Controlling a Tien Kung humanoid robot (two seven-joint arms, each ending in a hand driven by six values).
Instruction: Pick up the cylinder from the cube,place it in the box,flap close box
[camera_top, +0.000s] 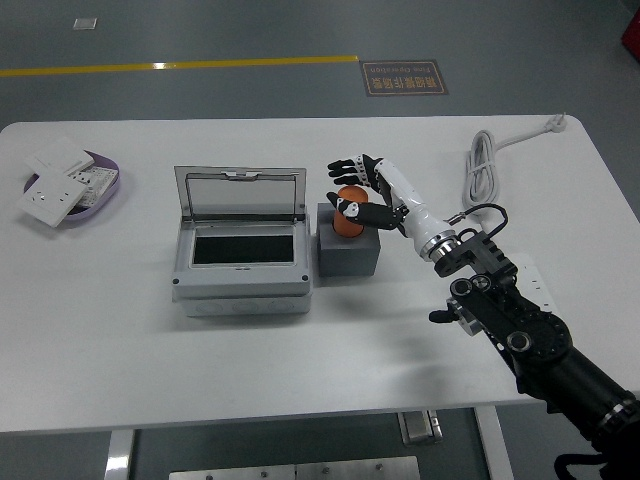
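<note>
I should expect a round hollow hidden beneath the cylinder when I lift it, because the orange cylinder's base (353, 193) looks set into the cube's top.
An orange cylinder (348, 224) stands upright on a dark grey cube (349, 256) in the middle of the table. My right hand (340, 186) reaches in from the lower right and brackets the cylinder's top: its thumb lies across the front and its fingers (352, 164) stretch behind it. The fingers are still spread, not clamped on the cylinder. Directly left of the cube sits the grey box (240, 285), with its clear lid (240, 192) standing open at the back and a dark interior. The left arm is out of view.
A coiled white cable (482, 165) lies at the back right of the table. At the far left, a purple tray (110, 186) holds white switch plates (50, 196). The floor beyond the table has a yellow line.
</note>
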